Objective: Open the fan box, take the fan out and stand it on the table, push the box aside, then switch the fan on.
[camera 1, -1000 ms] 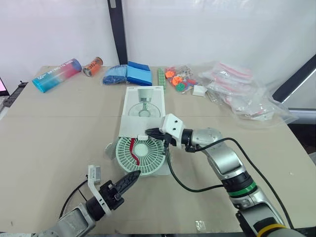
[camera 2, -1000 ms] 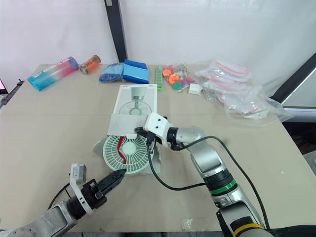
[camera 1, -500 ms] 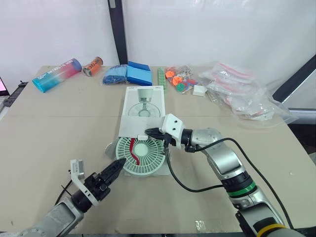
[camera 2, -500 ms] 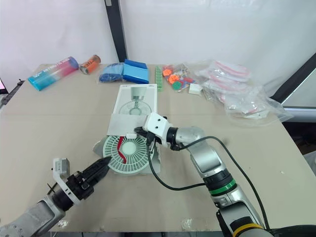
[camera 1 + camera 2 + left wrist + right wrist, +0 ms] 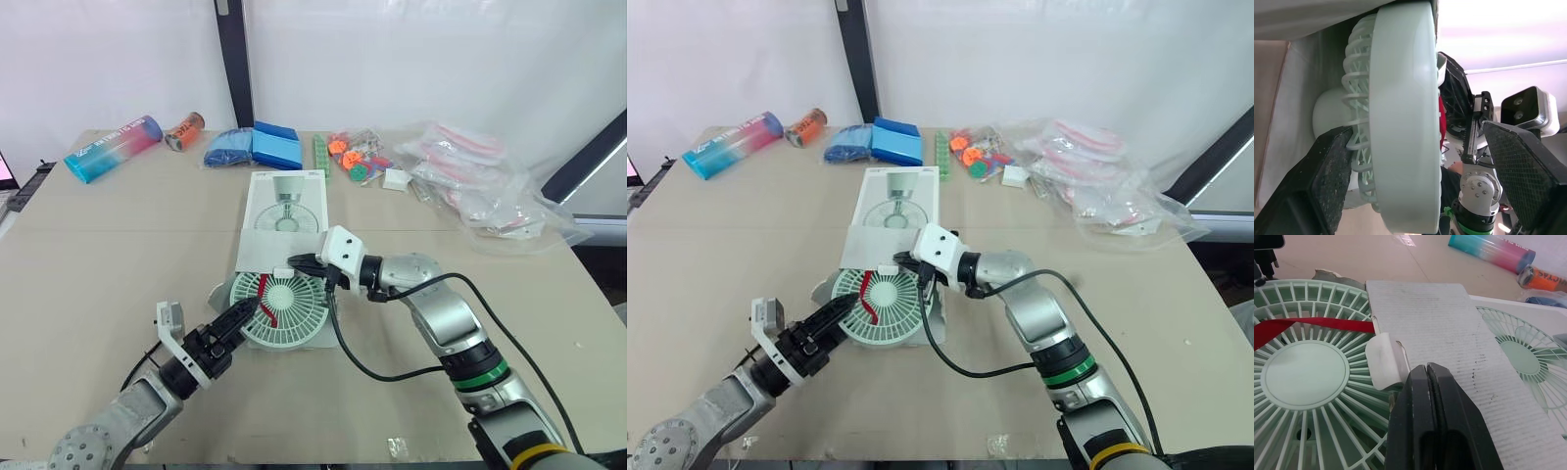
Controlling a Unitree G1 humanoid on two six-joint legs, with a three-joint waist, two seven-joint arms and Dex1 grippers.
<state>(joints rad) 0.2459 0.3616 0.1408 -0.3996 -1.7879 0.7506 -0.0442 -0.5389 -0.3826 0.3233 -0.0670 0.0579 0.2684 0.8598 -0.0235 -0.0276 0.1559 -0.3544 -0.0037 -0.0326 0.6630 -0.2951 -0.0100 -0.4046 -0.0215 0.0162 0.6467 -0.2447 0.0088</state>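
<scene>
The fan (image 5: 280,311) will bring out a hidden neck and base when I pull on its rim, because the box's print (image 5: 287,201) shows a fan on a stand.
A mint green round fan (image 5: 284,309) lies face up in the open white fan box (image 5: 285,209), a red ribbon across its grille. The box's flap (image 5: 1440,328) lies folded back over the fan's far edge. My left gripper (image 5: 244,314) is open at the fan's near left rim; in the left wrist view the rim (image 5: 1405,112) stands between its two fingers (image 5: 1327,186). My right gripper (image 5: 297,264) is shut, its tips (image 5: 1427,374) resting at the flap's edge beside a small white tape tab (image 5: 1383,357).
Along the table's back lie a blue-pink tube (image 5: 114,149), an orange can (image 5: 184,131), blue bags (image 5: 252,147), a green strip (image 5: 319,155), toy bags (image 5: 356,157), a small white box (image 5: 396,179) and clear plastic bags (image 5: 485,191). A black pole (image 5: 233,59) rises behind.
My left gripper has swung left from the fan's front and then forward, now straddling the fan's near left rim. The right arm, fan and box have not moved.
</scene>
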